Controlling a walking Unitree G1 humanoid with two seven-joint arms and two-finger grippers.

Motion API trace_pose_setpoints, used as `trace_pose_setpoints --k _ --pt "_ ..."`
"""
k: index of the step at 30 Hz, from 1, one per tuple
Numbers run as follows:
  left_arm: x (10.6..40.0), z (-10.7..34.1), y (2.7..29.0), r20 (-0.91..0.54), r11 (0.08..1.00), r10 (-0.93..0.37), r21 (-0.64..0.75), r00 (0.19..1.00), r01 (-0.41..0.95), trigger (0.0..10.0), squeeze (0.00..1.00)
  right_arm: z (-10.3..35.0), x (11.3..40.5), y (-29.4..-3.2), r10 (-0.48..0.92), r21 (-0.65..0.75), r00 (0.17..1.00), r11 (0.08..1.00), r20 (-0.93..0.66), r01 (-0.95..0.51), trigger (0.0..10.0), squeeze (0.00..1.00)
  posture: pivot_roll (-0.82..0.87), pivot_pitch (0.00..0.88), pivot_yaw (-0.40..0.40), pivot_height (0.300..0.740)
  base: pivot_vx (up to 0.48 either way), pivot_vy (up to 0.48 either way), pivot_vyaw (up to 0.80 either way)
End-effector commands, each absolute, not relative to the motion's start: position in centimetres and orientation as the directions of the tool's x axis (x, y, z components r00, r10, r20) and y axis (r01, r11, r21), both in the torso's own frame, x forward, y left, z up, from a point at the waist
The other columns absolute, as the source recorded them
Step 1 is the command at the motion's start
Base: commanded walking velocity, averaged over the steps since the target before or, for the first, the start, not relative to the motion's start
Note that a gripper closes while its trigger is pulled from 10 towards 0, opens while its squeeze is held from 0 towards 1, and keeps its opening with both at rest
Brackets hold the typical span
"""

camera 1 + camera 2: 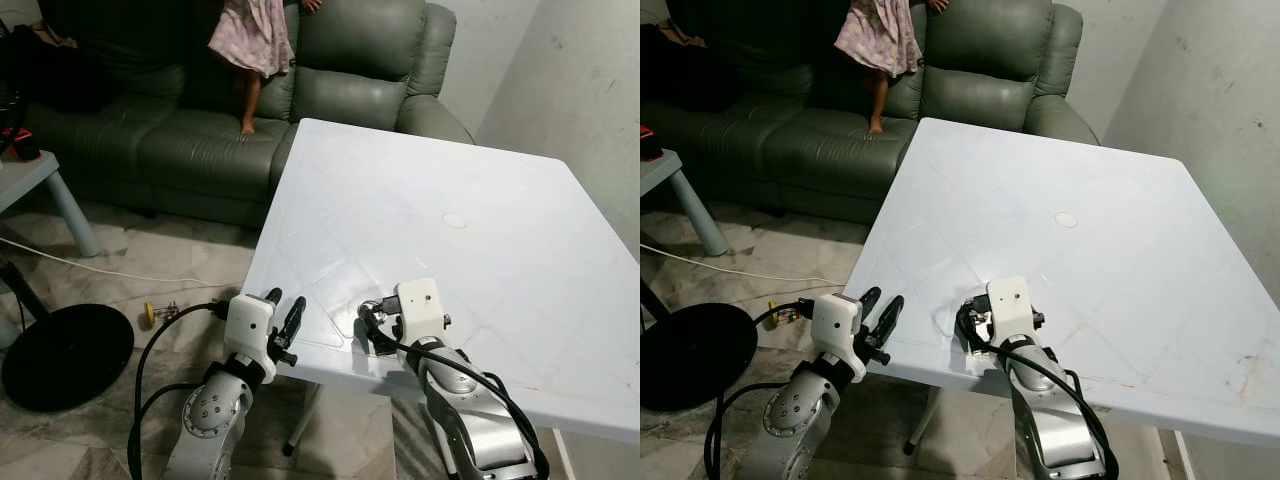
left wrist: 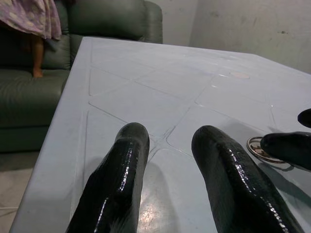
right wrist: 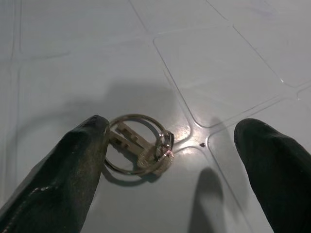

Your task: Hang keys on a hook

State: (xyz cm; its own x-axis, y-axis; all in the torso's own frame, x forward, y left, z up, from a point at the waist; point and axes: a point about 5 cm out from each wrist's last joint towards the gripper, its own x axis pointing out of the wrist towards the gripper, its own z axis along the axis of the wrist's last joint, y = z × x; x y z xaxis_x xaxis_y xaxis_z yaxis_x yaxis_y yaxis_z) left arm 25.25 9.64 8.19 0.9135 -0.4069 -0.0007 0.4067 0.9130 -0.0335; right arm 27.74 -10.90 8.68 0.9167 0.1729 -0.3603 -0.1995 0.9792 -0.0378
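Observation:
The keys lie over the ring (image 3: 127, 172) in a bunch at its edge (image 3: 159, 153), so when the robot lifts, the ring will point out sideways with a key across it.
A ring with a couple of keys (image 3: 138, 150) lies flat on the white table (image 1: 420, 200) near its front edge. My right gripper (image 3: 175, 126) is open and low over the table. One of its fingers (image 3: 73, 165) touches or nearly touches the ring, and the other stands well off to the far side. In the left eye view the right gripper (image 1: 374, 322) sits just inside the table's front edge. My left gripper (image 1: 282, 318) is open at the table's front left corner, with nothing between its fingers (image 2: 116, 179). The key ring (image 2: 257, 149) lies off to its right.
A green sofa (image 1: 200, 130) stands behind the table, with a person (image 1: 255, 40) in a pink dress standing on it. A small pale side table (image 1: 40, 180), a black round base (image 1: 65, 355) and cables are on the floor at left. A wall (image 1: 590, 100) closes the right side.

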Motion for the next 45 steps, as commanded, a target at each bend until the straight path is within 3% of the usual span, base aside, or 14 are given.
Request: trace_pose_setpoints --k 1,5,6,9,11,12,16,17,22,25,26,45 --pt "25.15 8.52 9.23 0.010 0.910 -0.414 -0.030 0.910 0.414 10.0 0.00 9.03 28.04 -11.35 0.146 -0.005 0.917 0.987 -0.370 -0.159 4.4 0.00 0.13 0.000 -0.127 0.740 0.000 0.000 0.00" --pt "25.17 8.56 9.18 0.011 0.910 -0.414 -0.030 0.910 0.414 10.0 0.00 9.40 28.25 -10.84 0.163 0.047 0.912 0.987 -0.376 -0.156 3.8 0.00 0.13 0.000 -0.128 0.740 0.000 0.000 0.00" --pt "25.16 8.56 9.19 0.012 0.910 -0.413 -0.030 0.911 0.413 10.0 0.00 9.42 28.26 -10.81 0.161 0.044 0.913 0.987 -0.375 -0.156 2.7 0.00 0.13 0.000 -0.129 0.740 0.000 0.000 0.00" --pt "25.17 8.58 9.21 0.012 0.912 -0.409 -0.029 0.912 0.409 10.0 0.00 9.35 28.23 -10.63 0.167 0.059 0.908 0.986 -0.383 -0.157 1.8 0.00 0.13 0.000 -0.132 0.740 0.000 0.000 0.00" --pt "25.17 8.58 9.22 0.012 0.913 -0.408 -0.029 0.913 0.408 10.0 0.00 9.33 28.23 -10.59 0.165 0.054 0.908 0.986 -0.384 -0.157 1.8 0.00 0.13 0.000 -0.132 0.740 0.000 0.000 0.00" --pt "25.17 8.55 9.23 0.011 0.913 -0.406 -0.028 0.914 0.406 10.0 0.00 9.28 28.22 -10.58 0.164 0.056 0.906 0.986 -0.390 -0.155 0.9 0.00 0.14 0.000 -0.132 0.740 0.000 0.000 0.00" --pt "25.19 8.59 9.24 0.013 0.914 -0.404 -0.029 0.915 0.404 10.0 0.00 9.30 28.23 -10.55 0.163 0.054 0.904 0.987 -0.395 -0.154 0.7 0.00 0.14 0.000 -0.132 0.740 0.000 0.000 0.00" --pt "25.20 8.60 9.24 0.013 0.915 -0.402 -0.028 0.915 0.403 10.0 0.00 9.36 28.22 -10.51 0.166 0.061 0.906 0.986 -0.389 -0.154 0.0 0.00 0.14 0.000 -0.132 0.740 0.000 0.000 0.00" --pt "25.27 8.66 9.26 0.014 0.916 -0.401 -0.026 0.916 0.401 10.0 0.00 9.37 28.26 -10.50 0.162 0.051 0.906 0.987 -0.391 -0.155 0.0 0.00 0.14 0.000 -0.131 0.740 0.000 0.000 0.00" --pt "25.30 8.66 9.28 0.014 0.916 -0.401 -0.024 0.916 0.401 10.0 0.00 9.33 28.25 -10.49 0.164 0.059 0.903 0.986 -0.396 -0.153 1.1 0.00 0.14 0.000 -0.131 0.740 0.000 0.000 0.00" --pt "25.28 8.67 9.31 0.014 0.916 -0.400 -0.024 0.916 0.400 10.0 0.00 9.30 28.22 -10.51 0.163 0.059 0.903 0.987 -0.398 -0.152 0.4 0.00 0.14 0.000 -0.131 0.740 0.000 0.000 0.00" --pt "25.40 8.90 9.40 0.022 0.917 -0.399 -0.018 0.917 0.399 10.0 0.00 8.75 28.01 -10.74 0.153 0.058 0.884 0.988 -0.442 -0.142 0.3 0.00 0.14 0.000 -0.130 0.740 0.000 0.000 0.00"
